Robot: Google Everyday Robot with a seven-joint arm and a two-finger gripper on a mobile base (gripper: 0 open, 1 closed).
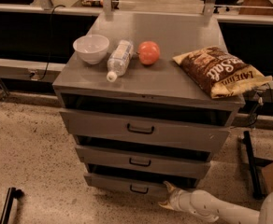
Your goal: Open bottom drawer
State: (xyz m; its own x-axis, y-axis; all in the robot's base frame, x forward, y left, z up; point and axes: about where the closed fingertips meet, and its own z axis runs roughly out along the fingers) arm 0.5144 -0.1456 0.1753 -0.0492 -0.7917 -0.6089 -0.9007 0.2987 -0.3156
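Note:
The bottom drawer has a narrow gap point(127, 176) above its front, and my open gripper is next to the drawer's handle. I should therefore reach behind the drawer front's top edge point(157, 185) and pull.
The bottom drawer point(122, 185) is the lowest of three grey drawers in the cabinet, with a slim front and a small black bar handle point(139, 189). Its front stands a little out from the cabinet, with a dark gap above it. My gripper point(167, 196) is low down at the right end of that drawer front, just right of the handle. One fingertip point(168, 186) points up by the drawer front and the other points down and left toward the floor, so the fingers are spread open and do not hold the drawer front's edge. The white arm runs off to the lower right.
On the cabinet top point(174, 83) stand a white bowl point(91, 48), a lying plastic bottle point(118, 59), an orange-red fruit point(149, 52) and a chip bag point(220, 71). The middle drawer point(141, 160) and top drawer point(143, 130) are above. A black stand point(251, 164) is to the right.

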